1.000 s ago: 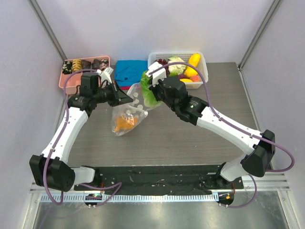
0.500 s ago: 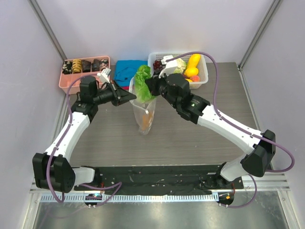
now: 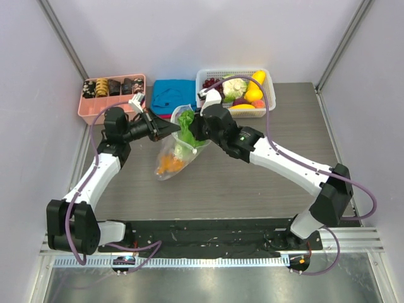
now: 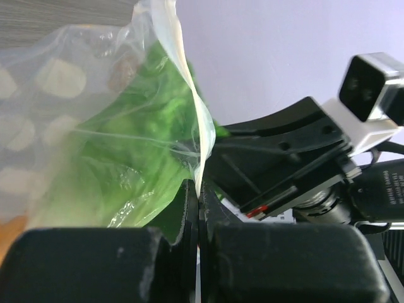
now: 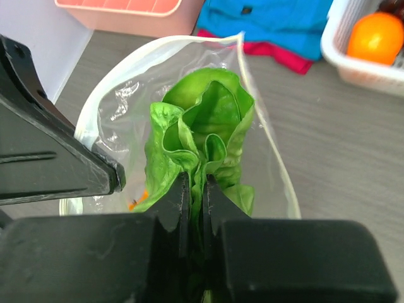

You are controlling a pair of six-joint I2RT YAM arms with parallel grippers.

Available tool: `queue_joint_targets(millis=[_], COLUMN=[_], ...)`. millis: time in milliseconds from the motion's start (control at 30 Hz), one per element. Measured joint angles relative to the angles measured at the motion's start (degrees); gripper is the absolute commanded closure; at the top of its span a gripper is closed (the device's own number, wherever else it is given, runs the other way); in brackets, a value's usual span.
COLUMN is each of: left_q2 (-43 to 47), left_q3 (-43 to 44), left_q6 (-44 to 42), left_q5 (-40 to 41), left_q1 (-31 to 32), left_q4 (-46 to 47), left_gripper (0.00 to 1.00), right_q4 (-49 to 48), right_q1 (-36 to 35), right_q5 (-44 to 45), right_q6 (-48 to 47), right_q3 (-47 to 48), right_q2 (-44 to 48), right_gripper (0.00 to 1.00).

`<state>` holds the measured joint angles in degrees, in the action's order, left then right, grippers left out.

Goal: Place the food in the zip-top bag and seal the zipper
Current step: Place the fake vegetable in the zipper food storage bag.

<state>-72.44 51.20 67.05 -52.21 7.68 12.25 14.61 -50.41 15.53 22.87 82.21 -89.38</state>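
Observation:
The lettuce's leafy top (image 3: 186, 118) fills the opening of the bag, so my right gripper should push the lettuce further in toward the orange knobbly piece (image 3: 169, 165) before it opens and backs out.
The clear dotted zip-top bag (image 3: 173, 154) hangs tilted above the table, mouth up. My left gripper (image 3: 172, 129) is shut on its mouth edge, with the whitish zipper strip (image 4: 192, 107) running up from the jaws (image 4: 199, 202). My right gripper (image 3: 191, 128) is shut on the green lettuce (image 5: 202, 136) and holds it in the bag's open mouth (image 5: 265, 136); the leaf shows through the plastic (image 4: 132, 145). The orange knobbly piece (image 3: 167, 164) lies at the bag's bottom. Yellow and orange fruits (image 3: 254, 87) sit in the white basket.
The white lattice basket (image 3: 270, 95) with more toy food stands at the back centre-right. A pink tray (image 3: 112, 98) with dark snack pieces is at the back left. A blue cloth (image 3: 172, 93) over a red one lies between them. Grey walls close both sides.
The bag swung from hanging straight down to tilted left. The right gripper lowered the lettuce from above the mouth into the bag.

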Motion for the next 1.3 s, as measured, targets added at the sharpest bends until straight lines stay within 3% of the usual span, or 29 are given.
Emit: queue_joint_targets(millis=[300,500,800,1300], left_q2=[0.02,1.03,1.07,0.94], left_q3=[-0.57,-2.71,-3.48,-9.38], left_q6=[3.87,7.28,7.08,10.64], left_q5=[-0.98,-1.86,-2.29,-2.51], left_q1=[-0.22,-0.92,-1.07,-1.09], left_q4=[5.97,11.45,13.49,19.32], left_gripper=[1.0,1.0,1.0,1.0], right_q4=[4.04,6.4,7.58,6.73], right_q1=[0.42,6.93,13.42,4.15], right_q5=[-6.01,-15.72,-19.52,-15.45], right_q6=[8.96,19.17,25.0,24.35], right_q3=[8.35,9.55,13.81,5.62], right_q2=[-4.37,-5.18,-5.64,-7.43], right_gripper=[0.99,0.99,0.99,0.99])
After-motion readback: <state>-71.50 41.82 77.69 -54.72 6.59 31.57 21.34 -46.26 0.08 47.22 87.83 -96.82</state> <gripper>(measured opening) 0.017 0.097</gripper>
